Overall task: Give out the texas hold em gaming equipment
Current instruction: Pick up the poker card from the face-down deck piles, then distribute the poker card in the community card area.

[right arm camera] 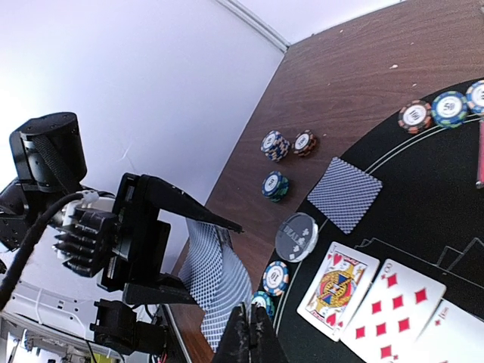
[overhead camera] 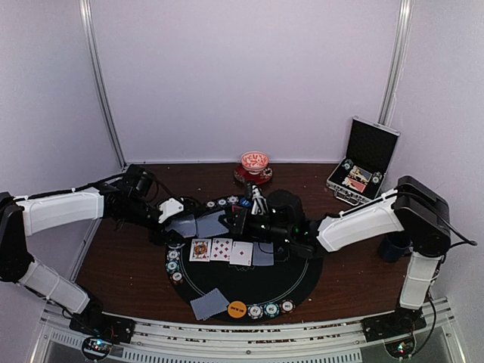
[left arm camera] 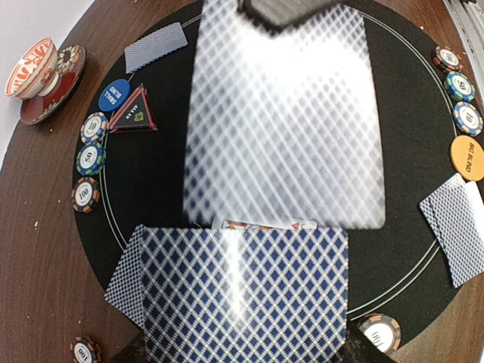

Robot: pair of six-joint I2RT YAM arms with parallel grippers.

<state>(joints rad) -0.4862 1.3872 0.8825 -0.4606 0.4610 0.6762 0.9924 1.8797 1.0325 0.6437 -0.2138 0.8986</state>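
My right gripper is holding its blue-backed card (overhead camera: 211, 224) clear of the deck. It should keep going to the open mat (overhead camera: 284, 257) beside the row's face-down card and let go there.
My left gripper (overhead camera: 172, 211) is part open around a deck of blue-backed cards (left arm camera: 242, 295), held above the left edge of the round black mat (overhead camera: 295, 283). My right gripper (right arm camera: 250, 333) is shut on one card (left arm camera: 280, 113), which it holds just above the deck. Three face-up cards lie on the mat, led by a face card of hearts (right arm camera: 338, 290). Face-down pairs (overhead camera: 209, 304) (right arm camera: 345, 193) lie by the mat's rim. An orange disc (overhead camera: 237, 308), a blue disc (left arm camera: 115, 94) and a clear dealer disc (right arm camera: 295, 236) sit there too, with striped chips (left arm camera: 90, 159) (overhead camera: 271, 308) beside them.
An open silver-edged black case (overhead camera: 363, 162) stands at the back right. A red patterned bowl on a saucer (overhead camera: 255, 164) sits behind the mat. Loose chip stacks (right arm camera: 275, 145) stand on the wood left of the mat. A dark cup (overhead camera: 393, 246) is by the right arm.
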